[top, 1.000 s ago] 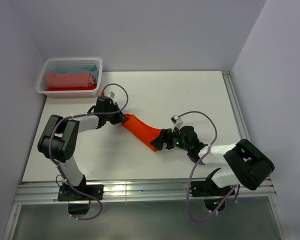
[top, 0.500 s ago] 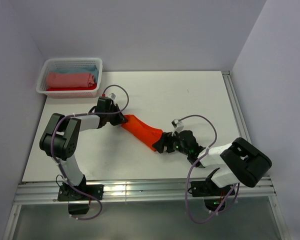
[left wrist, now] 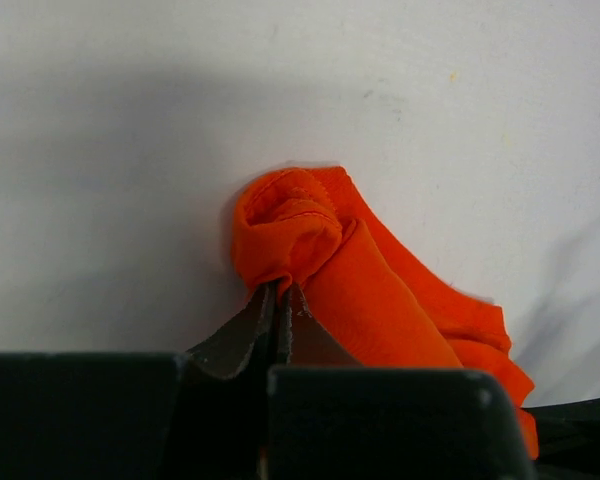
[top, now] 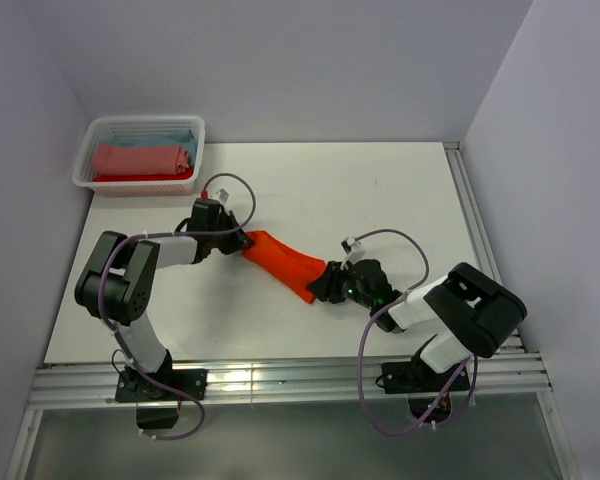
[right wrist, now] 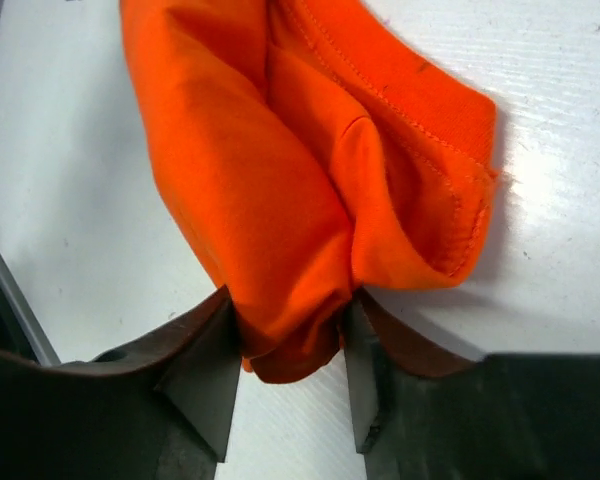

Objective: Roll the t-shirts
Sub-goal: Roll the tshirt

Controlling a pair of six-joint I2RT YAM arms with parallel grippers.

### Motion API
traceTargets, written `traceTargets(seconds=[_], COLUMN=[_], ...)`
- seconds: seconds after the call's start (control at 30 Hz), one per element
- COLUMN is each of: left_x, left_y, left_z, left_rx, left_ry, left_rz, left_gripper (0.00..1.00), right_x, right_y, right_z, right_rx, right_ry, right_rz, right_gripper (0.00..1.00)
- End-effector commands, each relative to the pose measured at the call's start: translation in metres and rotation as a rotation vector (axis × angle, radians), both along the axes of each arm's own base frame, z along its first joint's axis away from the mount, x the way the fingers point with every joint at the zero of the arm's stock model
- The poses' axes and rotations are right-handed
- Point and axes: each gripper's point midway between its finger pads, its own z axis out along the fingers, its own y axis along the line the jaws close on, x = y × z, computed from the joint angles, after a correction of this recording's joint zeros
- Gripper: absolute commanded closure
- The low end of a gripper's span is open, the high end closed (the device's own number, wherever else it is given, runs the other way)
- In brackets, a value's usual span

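The orange t-shirt point(top: 283, 263) is bunched up between my grippers, with one gripper at each end point(top: 255, 239), so next both grippers will lift it together and lay it down again a little farther to my left.
An orange t-shirt point(top: 285, 262) lies on the white table as a long twisted roll, slanting from upper left to lower right. My left gripper point(top: 245, 240) is shut on its upper-left end; in the left wrist view the fingers pinch a fold under the rolled end point(left wrist: 290, 225), left gripper point(left wrist: 283, 295). My right gripper point(top: 317, 288) holds the lower-right end. In the right wrist view the bunched orange cloth point(right wrist: 280, 170) is squeezed between both fingers, right gripper point(right wrist: 290, 312).
A white lattice basket point(top: 88, 150) stands at the back left with a salmon-pink roll point(top: 140, 158), a light blue roll point(top: 177, 138) and red cloth point(top: 140, 179) inside. Metal rails run along the table's front edge point(top: 280, 378) and right edge point(top: 475, 230).
My right gripper has closed from wide open onto the shirt's lower-right end and moved a little down. The left gripper has kept its grip and place.
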Motion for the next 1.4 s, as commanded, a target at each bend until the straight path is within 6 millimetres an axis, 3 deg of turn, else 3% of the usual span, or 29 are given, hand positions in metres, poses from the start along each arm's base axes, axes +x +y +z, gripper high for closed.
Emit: traceTargets(seconds=[0.0,0.13,0.17,0.2,0.33,0.5,0.57,0.6,0.67,0.7,0.83,0.87,0.93,0.97,1.03,1.07,1.17,1.3,1.37], left_x=[-0.013,-0.019,-0.020,-0.018,-0.011,0.009,0.017,0.016,0.025,0.025,0.026,0.020,0.015,0.006,-0.003,-0.015,-0.029,-0.031,-0.025], left_y=[0.008,0.015,0.017,0.019,0.023,0.028,0.032,0.034,0.035,0.037,0.040,0.045,0.048,0.054,0.059,0.062,0.074,0.081,0.086], left_z=[0.001,0.015,0.016,0.020,0.040,0.087,0.109,0.112,0.132,0.134,0.145,0.133,0.128,0.109,0.091,0.072,0.045,0.032,0.035], left_rx=[0.011,-0.007,-0.004,0.002,0.031,0.057,0.066,0.076,0.063,0.068,0.055,0.070,0.065,0.088,0.104,0.122,0.127,0.076,0.076], left_ry=[-0.035,-0.084,-0.086,-0.094,-0.086,-0.149,-0.178,-0.168,-0.197,-0.192,-0.220,-0.203,-0.216,-0.184,-0.155,-0.114,-0.081,-0.055,-0.061], left_rz=[0.027,0.073,0.079,0.092,0.121,0.162,0.184,0.188,0.194,0.199,0.218,0.232,0.247,0.257,0.264,0.262,0.286,0.281,0.292], left_gripper=[1.00,1.00,1.00,1.00,1.00,1.00,1.00,1.00,1.00,1.00,1.00,1.00,1.00,1.00,1.00,1.00,1.00,1.00,1.00], right_x=[0.013,0.020,0.024,0.031,0.049,0.065,0.070,0.074,0.080,0.084,0.085,0.084,0.080,0.078,0.068,0.058,0.046,0.015,-0.002], right_y=[0.010,0.015,0.015,0.018,0.031,0.039,0.040,0.044,0.046,0.049,0.052,0.051,0.045,0.042,0.033,0.025,0.015,0.004,0.007], right_z=[0.011,0.025,0.028,0.036,0.069,0.113,0.122,0.135,0.138,0.144,0.137,0.132,0.113,0.107,0.085,0.067,0.055,0.036,0.035], right_rx=[0.041,0.119,0.129,0.135,0.123,0.086,0.071,0.083,0.083,0.082,0.082,0.073,0.051,0.052,0.059,0.049,0.059,0.010,-0.017], right_ry=[0.005,0.055,0.064,0.074,0.088,0.074,0.066,0.057,0.072,0.075,0.084,0.090,0.117,0.131,0.175,0.216,0.229,0.246,0.231], right_rz=[-0.024,-0.006,-0.007,-0.002,0.043,0.056,0.061,0.079,0.090,0.097,0.113,0.110,0.096,0.093,0.090,0.083,0.083,0.092,0.119], right_gripper=[0.59,0.83,0.97,1.00,1.00,1.00,1.00,1.00,1.00,1.00,1.00,1.00,1.00,1.00,1.00,1.00,1.00,1.00,1.00])
